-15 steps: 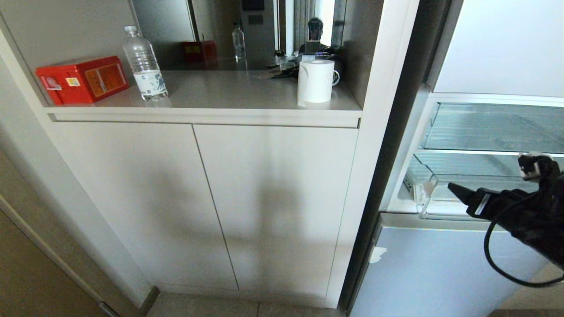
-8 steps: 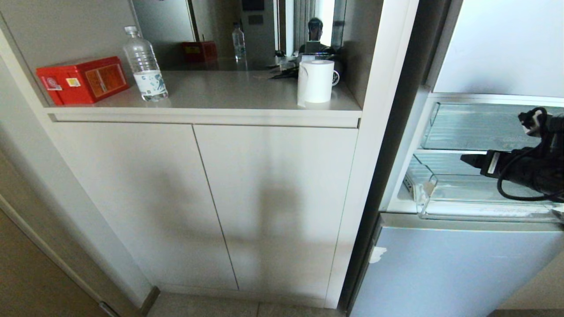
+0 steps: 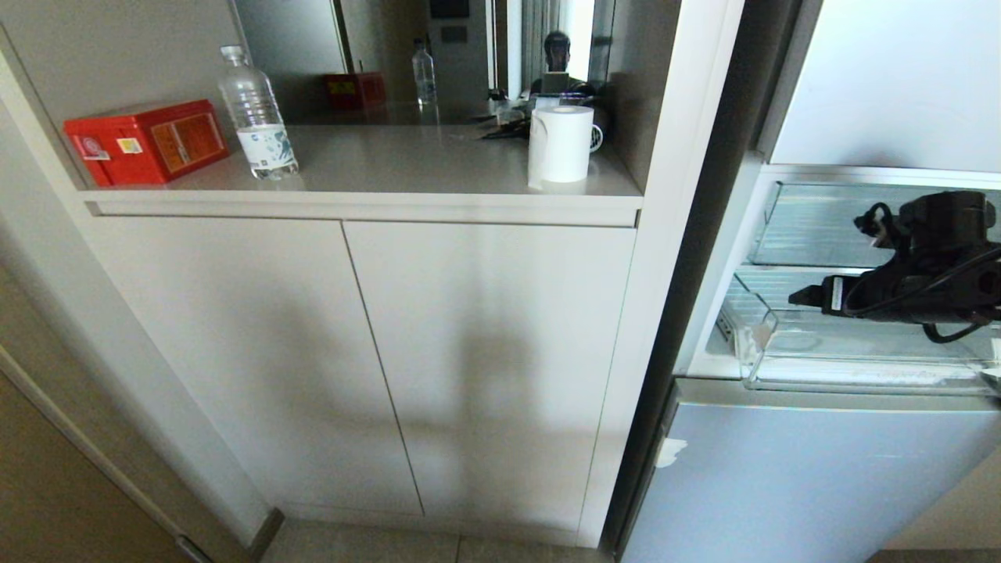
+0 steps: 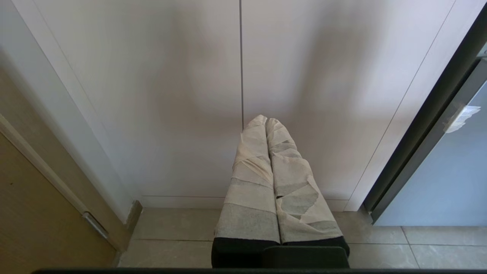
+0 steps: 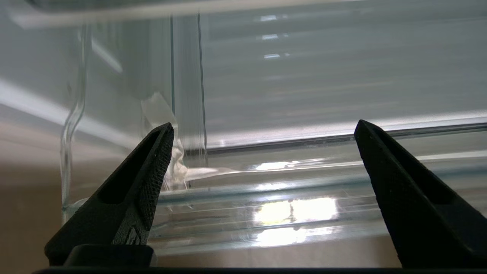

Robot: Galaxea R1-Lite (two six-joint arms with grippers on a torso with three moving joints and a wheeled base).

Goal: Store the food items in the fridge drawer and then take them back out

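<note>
The robot's right gripper should pull back against the drawer's front edge [image 3: 859,374] from inside to bring the drawer farther out, since the fridge drawer [image 3: 807,346] is mostly inside the fridge.
The fridge drawer [image 3: 852,374], a shallow clear bin with a thick front lip, stands pushed in at the right. My right gripper [image 3: 805,297] hovers level just above it, pointing left toward the drawer's left end. In the right wrist view the right gripper [image 5: 264,125] is open wide, with only the drawer's clear lip and ribbed floor [image 5: 274,213] showing between its black fingers [image 5: 152,171]. No food items are in view. My left gripper [image 4: 265,118], its fingers wrapped in white tape, is shut on nothing and hangs parked before the cabinet doors.
A second clear bin [image 3: 844,227] sits right above the drawer. The counter on the left carries a red tin [image 3: 145,141], a water bottle [image 3: 256,117] and a paper roll [image 3: 559,145]. Below the drawer is the closed lower fridge door [image 3: 782,469].
My right arm has risen from in front of the drawer's lip to above the drawer, turned level and edged left. The left arm has not moved.
</note>
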